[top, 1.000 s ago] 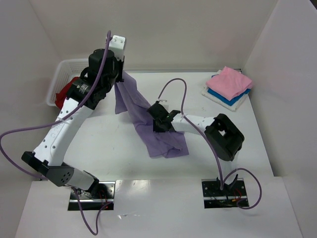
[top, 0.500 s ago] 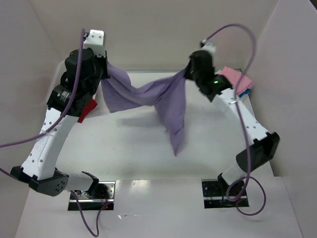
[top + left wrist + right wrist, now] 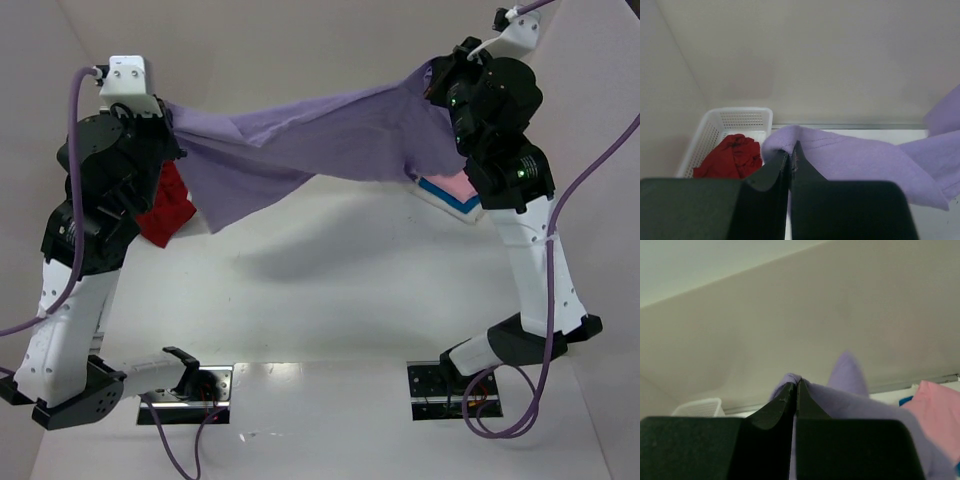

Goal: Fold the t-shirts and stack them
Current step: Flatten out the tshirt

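Observation:
The purple t-shirt hangs crooked with a diagonal fold [image 3: 242,143] near my left gripper, so next I lower it to the table [image 3: 325,265] and regrip with my left gripper.
A lavender purple t-shirt [image 3: 310,145] hangs stretched in the air between both arms, high above the table. My left gripper [image 3: 168,112] is shut on its left edge, seen up close as lavender cloth [image 3: 855,155] pinched at the left gripper [image 3: 790,150]. My right gripper [image 3: 436,82] is shut on the right edge, with the same cloth [image 3: 850,400] bunched at the right gripper [image 3: 795,385]. A deep red t-shirt [image 3: 168,210] [image 3: 732,155] lies crumpled in the basket. A pink t-shirt [image 3: 452,184] [image 3: 937,410] rests folded on a bright blue t-shirt [image 3: 450,196] at the back right.
The white lattice basket [image 3: 722,122] stands at the back left, mostly hidden behind the left arm in the top view. White walls close in the table on three sides. The arm bases [image 3: 185,385] sit at the near edge.
Both arms have risen and spread apart, lifting the lavender t-shirt off the table and pulling it out wide. The right gripper closed on its edge.

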